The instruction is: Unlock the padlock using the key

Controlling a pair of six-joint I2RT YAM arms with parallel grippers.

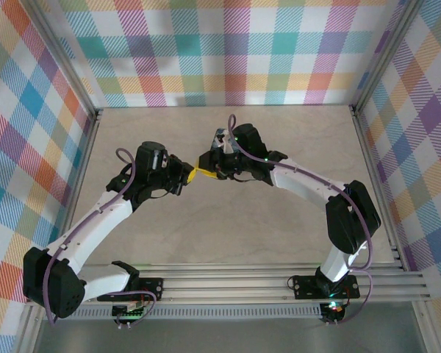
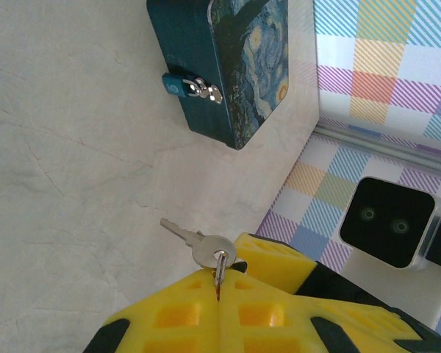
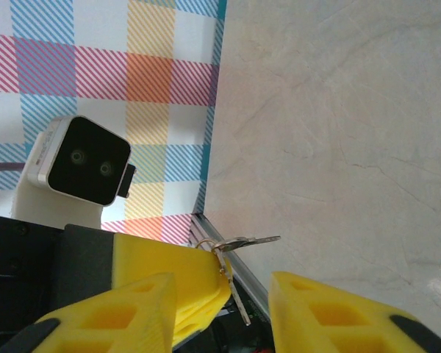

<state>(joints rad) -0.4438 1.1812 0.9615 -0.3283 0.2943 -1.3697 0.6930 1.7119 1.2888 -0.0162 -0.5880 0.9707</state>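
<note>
My right gripper should hold the key while my left gripper takes the key's head (image 2: 211, 251), because my left gripper is pinching the ring (image 2: 220, 269) and the key slants off it.
A small blue padlock (image 2: 176, 85) hangs on the clasp of a dark teal tin box (image 2: 235, 66) painted with a starry night; the box lies on the table beyond my left gripper. My left gripper (image 2: 219, 278) is shut on the ring of a silver key (image 2: 203, 247), which sticks out past its yellow fingertips. In the right wrist view that key (image 3: 254, 240) lies level and a second key (image 3: 239, 297) hangs down from the ring. My right gripper (image 3: 222, 288) is open, its fingers on either side of the keys and the left fingertips (image 3: 178, 271). Both grippers meet at mid-table (image 1: 201, 173).
The beige table (image 1: 279, 235) is fenced by plaid walls (image 1: 228, 44) with metal rails at their foot. The right arm's wrist camera (image 2: 391, 220) sits close behind the key, and the left arm's camera (image 3: 81, 163) faces it.
</note>
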